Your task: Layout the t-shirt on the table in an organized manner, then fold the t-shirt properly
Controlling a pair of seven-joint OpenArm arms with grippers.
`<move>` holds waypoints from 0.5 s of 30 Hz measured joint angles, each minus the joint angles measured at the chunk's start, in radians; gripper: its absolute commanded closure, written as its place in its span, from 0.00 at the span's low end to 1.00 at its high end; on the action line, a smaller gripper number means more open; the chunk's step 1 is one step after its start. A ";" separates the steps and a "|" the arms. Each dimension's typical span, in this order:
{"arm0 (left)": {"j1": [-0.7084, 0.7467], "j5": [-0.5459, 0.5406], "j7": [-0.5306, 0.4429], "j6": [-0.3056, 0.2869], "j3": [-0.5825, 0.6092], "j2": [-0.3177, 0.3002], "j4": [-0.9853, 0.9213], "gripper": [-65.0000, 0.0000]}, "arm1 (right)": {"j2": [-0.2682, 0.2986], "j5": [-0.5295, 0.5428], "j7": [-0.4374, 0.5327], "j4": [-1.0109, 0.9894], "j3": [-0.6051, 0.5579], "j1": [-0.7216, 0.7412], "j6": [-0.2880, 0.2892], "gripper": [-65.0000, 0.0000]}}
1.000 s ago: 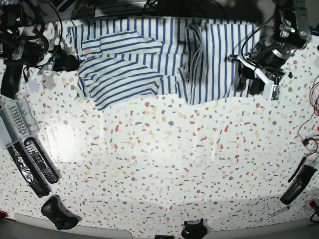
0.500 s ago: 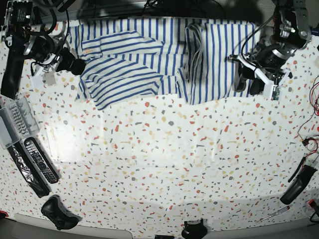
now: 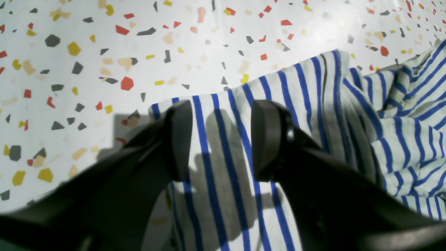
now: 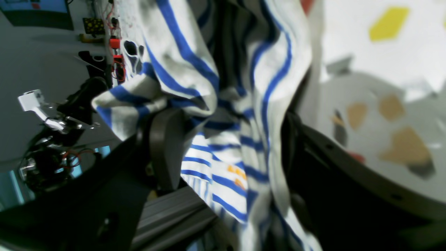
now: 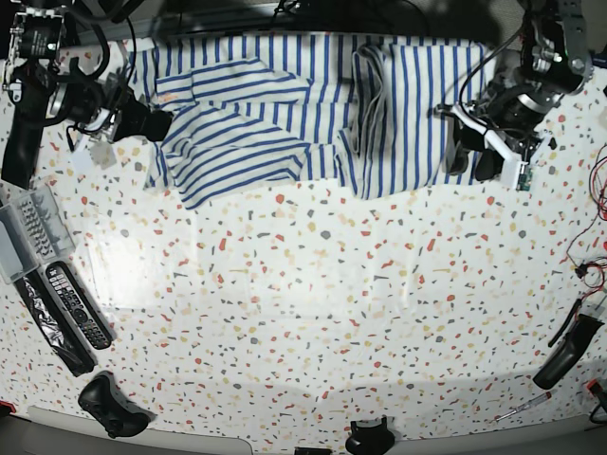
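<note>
Next, I move in toward the t-shirt's folds (image 5: 193, 131) and close on the t-shirt's edge before I pull, because the t-shirt's bunched edge (image 4: 240, 119) is loose between my right gripper's open fingers.
The white, blue-striped t-shirt (image 5: 285, 114) lies crumpled along the far edge of the speckled table (image 5: 322, 313), with folds in its middle and on its left. My left gripper (image 5: 469, 156) is at the shirt's right edge. In the left wrist view it (image 3: 223, 139) is open, with its fingers standing on either side of a flat striped corner (image 3: 313, 104). My right gripper (image 5: 156, 125) is at the shirt's left edge. In the right wrist view it (image 4: 226, 146) has its jaws wide apart, with bunched striped cloth (image 4: 244, 87) between them.
Two remote controls (image 5: 76, 303) and a grey box (image 5: 24, 232) lie at the left edge. A black game controller (image 5: 109, 403) sits at the near left. A black tool (image 5: 569, 351), red wires (image 5: 593, 270) and a screwdriver (image 5: 522, 408) lie at the right.
My right arm has moved rightward from the table's left edge into the shirt's left side, and cloth now sits between its jaws. The left arm has not moved.
</note>
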 measured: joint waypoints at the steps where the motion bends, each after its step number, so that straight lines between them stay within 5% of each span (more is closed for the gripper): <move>1: 0.000 0.000 0.000 0.000 0.000 0.000 0.000 0.61 | 0.000 -0.024 0.000 0.000 0.005 -0.001 0.000 0.44; 11: 0.000 0.000 0.000 0.000 0.000 0.000 0.000 0.61 | 0.003 -0.099 0.000 0.000 0.280 0.002 0.000 0.44; 15: 0.000 0.000 0.000 0.000 0.000 0.000 0.000 0.61 | 0.010 -0.099 -0.037 0.000 0.280 0.002 0.000 0.44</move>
